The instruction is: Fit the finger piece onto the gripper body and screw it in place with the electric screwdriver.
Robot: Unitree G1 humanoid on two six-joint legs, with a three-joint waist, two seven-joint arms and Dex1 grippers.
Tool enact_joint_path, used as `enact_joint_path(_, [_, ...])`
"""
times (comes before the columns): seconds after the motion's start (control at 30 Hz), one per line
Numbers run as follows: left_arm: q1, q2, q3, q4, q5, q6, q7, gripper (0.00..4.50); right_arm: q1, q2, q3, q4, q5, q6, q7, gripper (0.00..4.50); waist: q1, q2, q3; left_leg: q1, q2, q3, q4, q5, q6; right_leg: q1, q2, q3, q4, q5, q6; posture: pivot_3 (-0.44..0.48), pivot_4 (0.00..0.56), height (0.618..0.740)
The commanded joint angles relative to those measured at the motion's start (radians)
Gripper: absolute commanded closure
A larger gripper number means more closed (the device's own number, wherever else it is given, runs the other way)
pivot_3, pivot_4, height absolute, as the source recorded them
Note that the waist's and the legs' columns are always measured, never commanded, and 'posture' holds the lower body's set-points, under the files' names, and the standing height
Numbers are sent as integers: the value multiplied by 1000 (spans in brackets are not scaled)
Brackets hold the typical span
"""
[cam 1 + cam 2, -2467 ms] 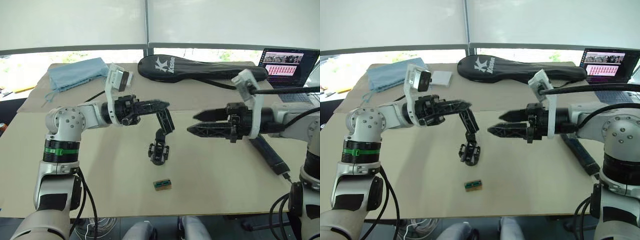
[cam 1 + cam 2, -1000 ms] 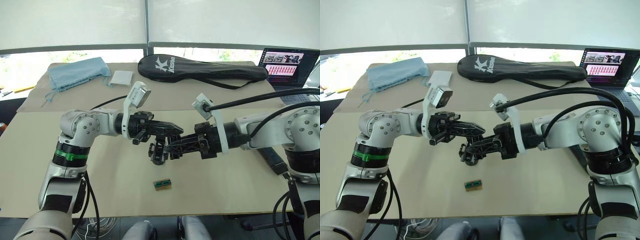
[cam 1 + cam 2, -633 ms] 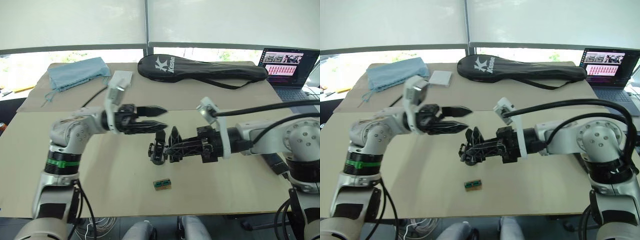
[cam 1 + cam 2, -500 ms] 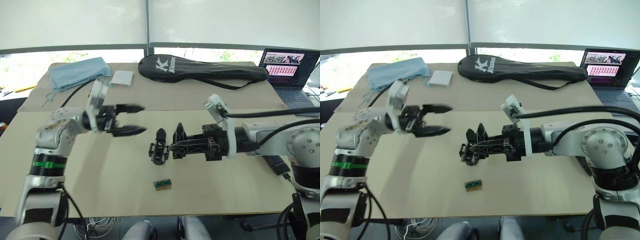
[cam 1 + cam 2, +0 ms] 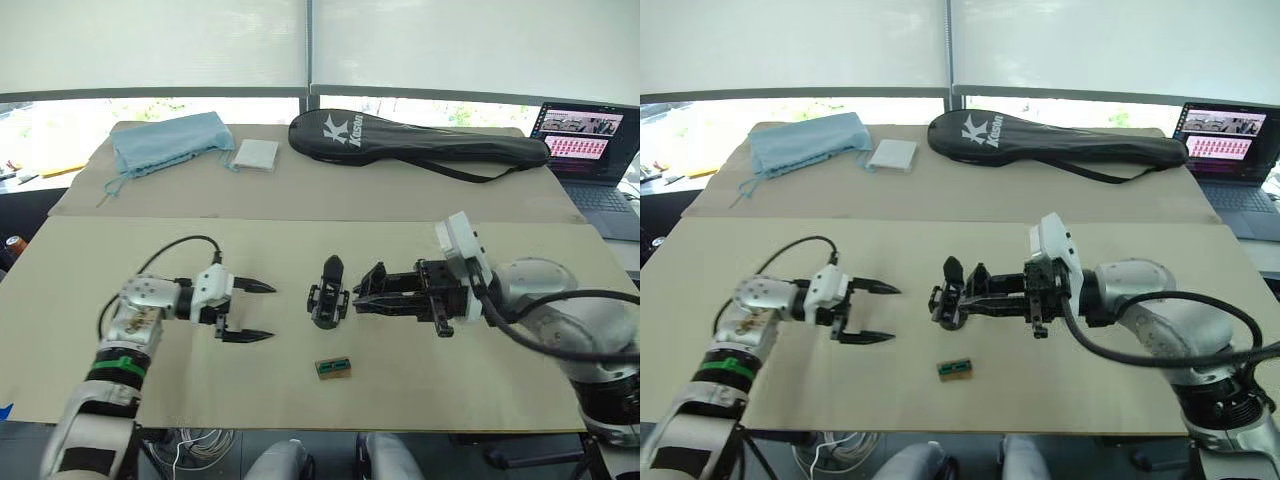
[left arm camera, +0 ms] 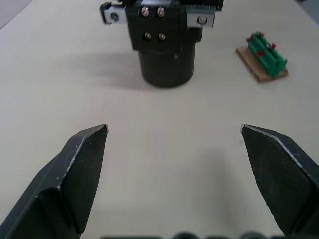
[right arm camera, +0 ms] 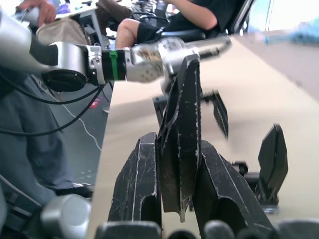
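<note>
My gripper will fit the finger piece (image 5: 373, 277), which will stay upright there, still unscrewed, because a silver rail end (image 6: 201, 20) juts from the gripper body as a seat.
The gripper body (image 5: 328, 296) stands upright on the tan table (image 5: 460, 400), its pointed finger sticking up; its round base shows in the left wrist view (image 6: 167, 55). Just right of it, my right gripper (image 5: 362, 300) is held well above the table, shut on the finger piece (image 7: 182, 134), whose tip rises between the fingers (image 5: 376, 274). My left gripper (image 5: 270, 312) is open and holds nothing. It sits near the tabletop a short way left of the gripper body and points at it. The electric screwdriver is out of view.
A small green-and-brown block (image 5: 333, 368) lies in front of the gripper body. At the back are a black racket bag (image 5: 420, 140), a blue cloth (image 5: 170, 143), a white pad (image 5: 256, 153) and a laptop (image 5: 590, 140). A seated person (image 7: 199, 15) is beyond the table's edge.
My left gripper opened, let go of the finger piece and drew back left and down to the table. The right gripper took the piece and lowered beside the gripper body. The camera shifted.
</note>
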Motion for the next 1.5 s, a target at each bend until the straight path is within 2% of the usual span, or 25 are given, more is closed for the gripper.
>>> enact_joint_path(0.03, [-38, -26, -7, 7, 18, -8, 22, 0, 12, 22, -27, 6, -46, -90, 38, 4058, -4, 0, 0, 0, 0, 0, 0, 0, 0, 0, 0, 0, 0, 0, 0, 0, 150, 740])
enact_joint_path(0.2, [-86, -108, -26, 54, 52, 26, 97, 0, 47, 54, -26, 16, -94, -149, 53, 4058, -5, 0, 0, 0, 0, 0, 0, 0, 0, 0, 0, 0, 0, 0, 0, 0, 150, 740])
enact_joint_path(0.3, [-99, -135, -57, 64, 81, 1, 82, 0, 82, 56, -30, 5, -112, -162, 54, 4058, -5, 0, 0, 0, 0, 0, 0, 0, 0, 0, 0, 0, 0, 0, 0, 0, 150, 740])
enact_joint_path(0.4, [-103, -143, -85, 63, 103, -16, 62, 0, 107, 55, -39, -6, -120, -165, 52, 4058, -6, 0, 0, 0, 0, 0, 0, 0, 0, 0, 0, 0, 1, 0, 0, 0, 150, 740])
enact_joint_path(0.6, [-122, -178, -88, 88, 129, -25, 118, 0, 155, 55, -54, -31, -127, -162, 36, 4058, -5, 0, 0, 0, 0, 0, 1, 0, 0, 0, 0, 1, 1, 0, 0, 0, 150, 740])
enact_joint_path(0.93, [-143, -202, -92, 108, 132, -2, 116, 0, 153, 55, -51, -17, -139, -156, 40, 4058, -5, 0, 0, 0, 0, 0, 1, 0, 0, 0, 1, 1, 1, 0, 0, 0, 150, 740])
enact_joint_path(1.03, [-146, -209, -95, 111, 135, 5, 117, 841, 142, 55, -50, -18, -139, -146, 38, 4058, -4, 0, 0, 0, 0, 0, 1, 0, 0, 0, 0, 1, 1, 0, 0, 0, 150, 740])
enact_joint_path(1.1, [-145, -211, -100, 118, 144, 6, 119, 1744, 138, 56, -50, -19, -139, -143, 35, 4058, -4, 0, 0, 0, 0, 0, 1, 0, 0, 0, 0, 1, 1, 0, 0, 0, 150, 740])
enact_joint_path(1.13, [-145, -211, -102, 123, 148, 0, 119, 2055, 136, 56, -49, -19, -139, -141, 34, 4058, -5, 0, 0, 0, 0, 0, 1, 0, 0, 0, 1, 1, 1, 0, 0, 0, 150, 740])
enact_joint_path(1.33, [-139, -210, -107, 138, 163, -18, 131, 2131, 122, 72, -47, -24, -137, -151, 25, 4059, -4, 0, 0, 1, 0, 0, 1, 0, 0, 0, 0, 1, 1, 0, 0, 0, 150, 740])
enact_joint_path(1.5, [-119, -216, -114, 114, 164, 2, 143, 2131, 55, 151, 16, -5, -176, -148, -17, 4059, -5, 0, 0, 1, 0, 0, 2, 0, 0, 1, 0, 1, 1, 0, 0, 0, 150, 740])
